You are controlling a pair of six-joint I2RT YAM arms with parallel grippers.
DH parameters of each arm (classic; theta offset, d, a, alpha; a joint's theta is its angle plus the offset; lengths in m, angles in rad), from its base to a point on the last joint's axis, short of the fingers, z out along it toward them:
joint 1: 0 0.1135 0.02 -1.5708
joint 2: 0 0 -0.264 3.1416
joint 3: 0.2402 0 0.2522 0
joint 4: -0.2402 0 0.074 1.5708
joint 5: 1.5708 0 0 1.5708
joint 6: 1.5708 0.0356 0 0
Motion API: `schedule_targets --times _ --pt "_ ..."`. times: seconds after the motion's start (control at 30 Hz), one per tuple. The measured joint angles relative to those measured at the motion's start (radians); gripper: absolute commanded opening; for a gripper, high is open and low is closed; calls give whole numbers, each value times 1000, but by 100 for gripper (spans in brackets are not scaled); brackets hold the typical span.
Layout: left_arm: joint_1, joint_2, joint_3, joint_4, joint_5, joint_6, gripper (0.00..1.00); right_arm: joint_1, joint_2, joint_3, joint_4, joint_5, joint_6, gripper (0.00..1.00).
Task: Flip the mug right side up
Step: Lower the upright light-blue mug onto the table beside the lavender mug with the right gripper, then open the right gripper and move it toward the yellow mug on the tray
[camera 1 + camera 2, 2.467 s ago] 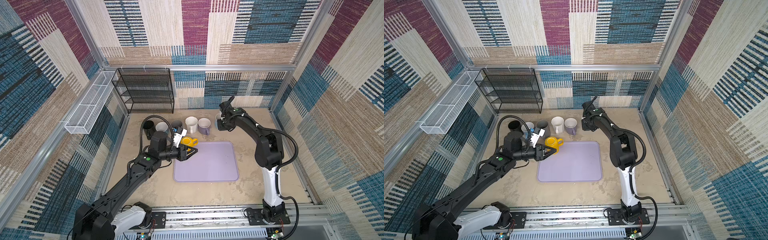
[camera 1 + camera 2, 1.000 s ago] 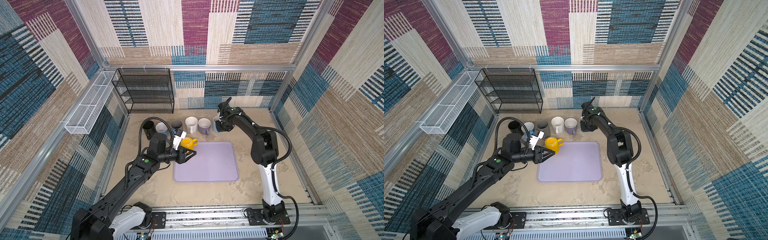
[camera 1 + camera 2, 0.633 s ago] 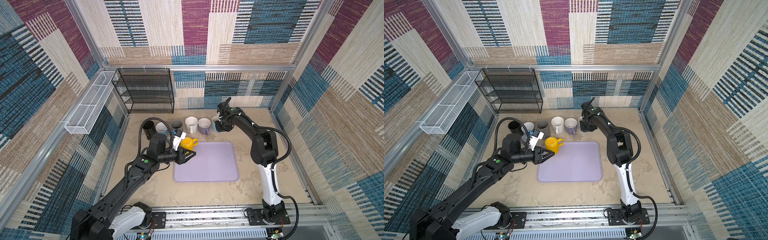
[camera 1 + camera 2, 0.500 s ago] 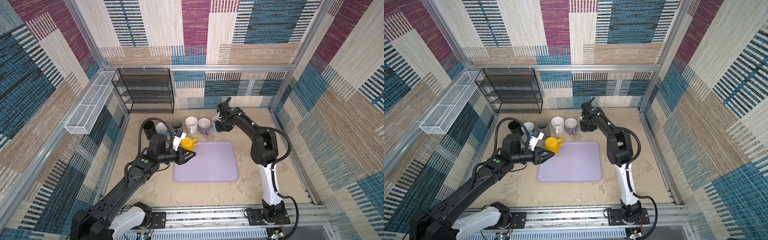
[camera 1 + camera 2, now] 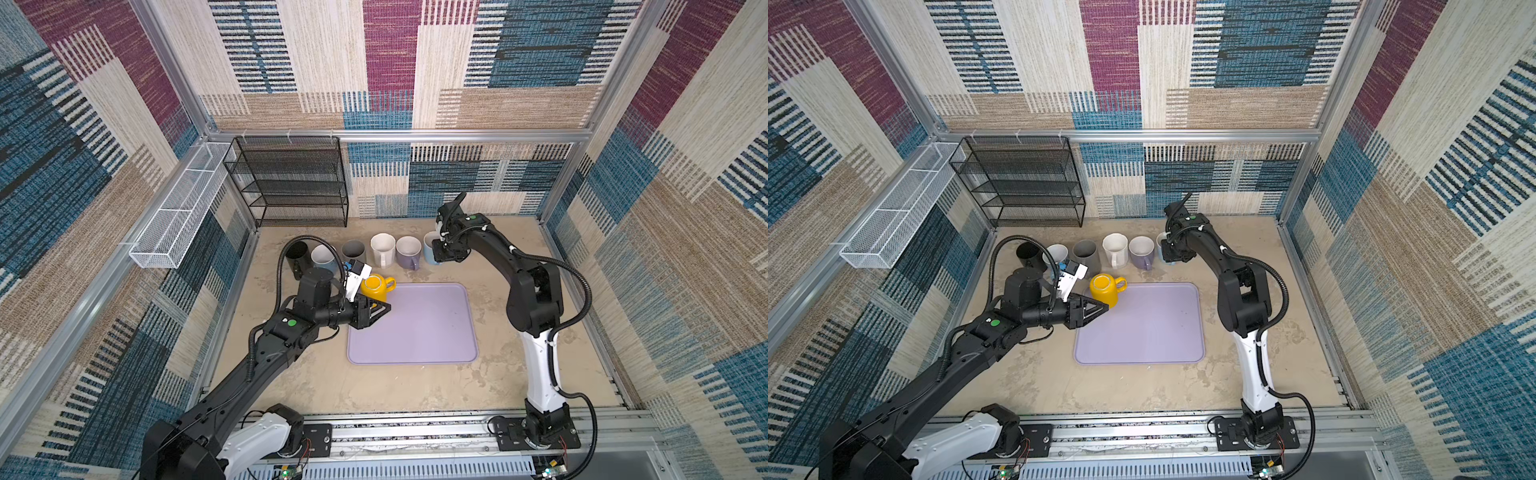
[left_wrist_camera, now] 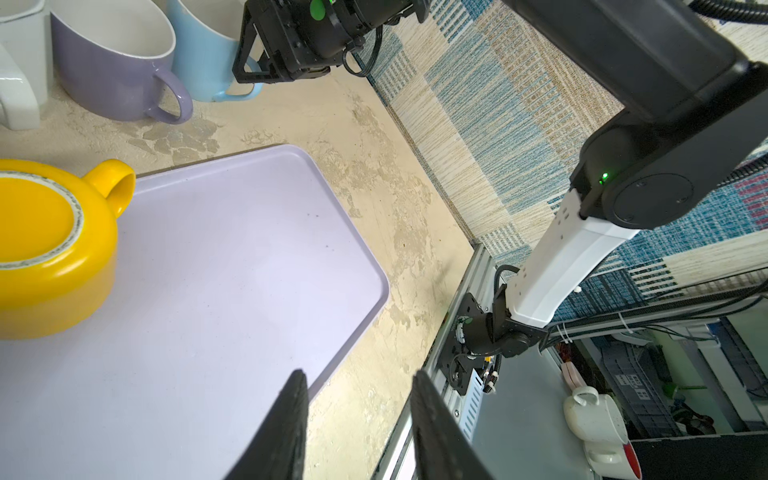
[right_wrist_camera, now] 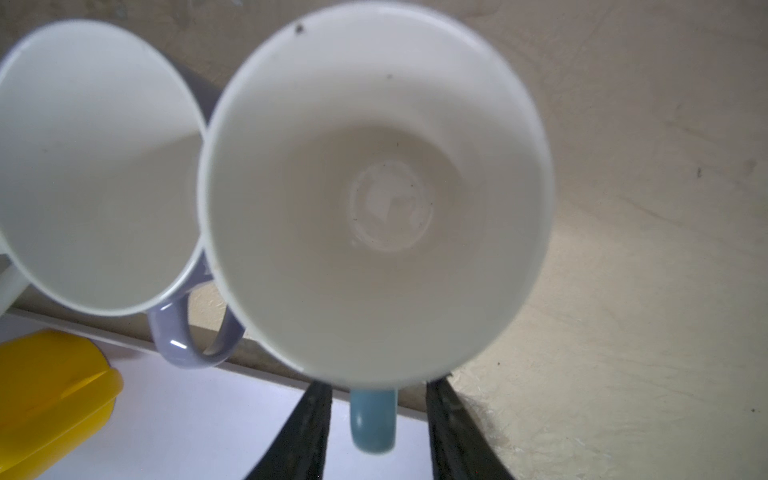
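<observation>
The yellow mug's handle (image 5: 1121, 284) faces away from my left gripper, so next my right gripper leaves the light blue mug and turns that handle toward the tray's near edge (image 5: 1140, 362).
A yellow mug (image 5: 375, 286) (image 5: 1104, 289) (image 6: 45, 257) stands upside down on the lilac tray's (image 5: 415, 332) far left corner, base ring up, handle to the right. My left gripper (image 5: 380, 311) (image 6: 359, 378) hovers open and empty just in front of it. A light blue mug (image 5: 429, 243) (image 7: 374, 187) stands upright at the right end of the mug row. My right gripper (image 5: 441, 254) (image 7: 376, 388) is open above it, jaws on either side of its handle with gaps on both sides.
Several upright mugs line the floor behind the tray, the lilac mug (image 5: 408, 251) touching the light blue one. A black wire rack (image 5: 291, 183) stands at the back left. A white wire basket (image 5: 178, 212) hangs on the left wall.
My right gripper has opened off the light blue mug's handle, leaving the mug upright beside the lilac one. The left arm has barely moved.
</observation>
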Motion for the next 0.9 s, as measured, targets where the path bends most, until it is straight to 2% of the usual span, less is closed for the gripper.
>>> schedule_targets --times 0.2,0.47,0.73,0.9 --pt "0 8 13 -26 -32 0 38 0 -101 -85 35 9 0 39" --pt "0 37 43 -119 -196 1 37 13 -243 -217 113 7 2 35" --pt "1 58 49 -182 -375 -1 37 96 -362 -396 280 -71 32 33" --pt "2 77 51 -193 -422 -5 36 161 -353 -439 357 -112 57 33"
